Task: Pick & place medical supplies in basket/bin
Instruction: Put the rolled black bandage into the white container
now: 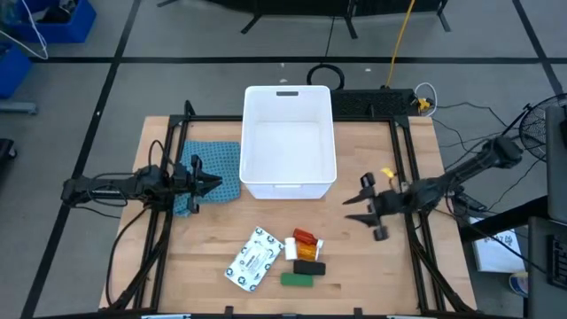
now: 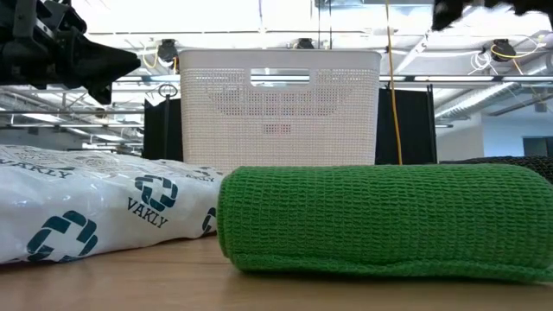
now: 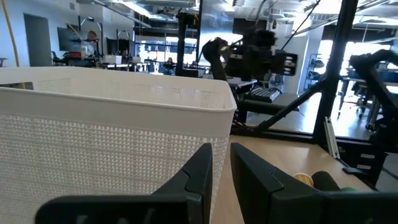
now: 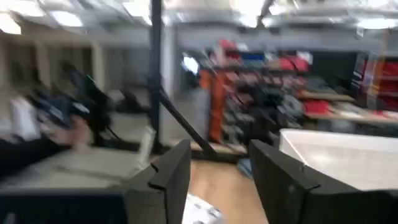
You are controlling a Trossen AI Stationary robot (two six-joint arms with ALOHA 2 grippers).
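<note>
I should keep moving my open right gripper down to the rolled black bandage's end (image 1: 320, 268), which sticks out past the rolled green bandage, then close across its narrow width (image 1: 314, 268).
The white tub (image 1: 289, 142) stands at the table's middle toward the far edge, with its dark handle slot (image 1: 287, 93) at the far rim. Near the near edge lie the flat white printed packet (image 1: 254, 260), an orange, a red and a white bottle (image 1: 306, 237) (image 1: 306, 252), the rolled black bandage (image 1: 310, 268) and the rolled green bandage (image 1: 297, 280). In the low view the rolled green bandage (image 2: 380, 220) and the packet (image 2: 86, 207) fill the foreground. My left gripper (image 1: 218, 183) hovers left of the tub, part open and empty. My right gripper (image 1: 353, 209) hovers right of the tub, open and empty.
A blue-green patterned cloth (image 1: 215, 168) lies flat under my left gripper, beside the tub's left wall. A black frame (image 1: 407, 177) runs along the table's sides. Blue crates (image 1: 62, 22) stand on the floor beyond the far left corner. Bare wood shows near the table's right edge.
</note>
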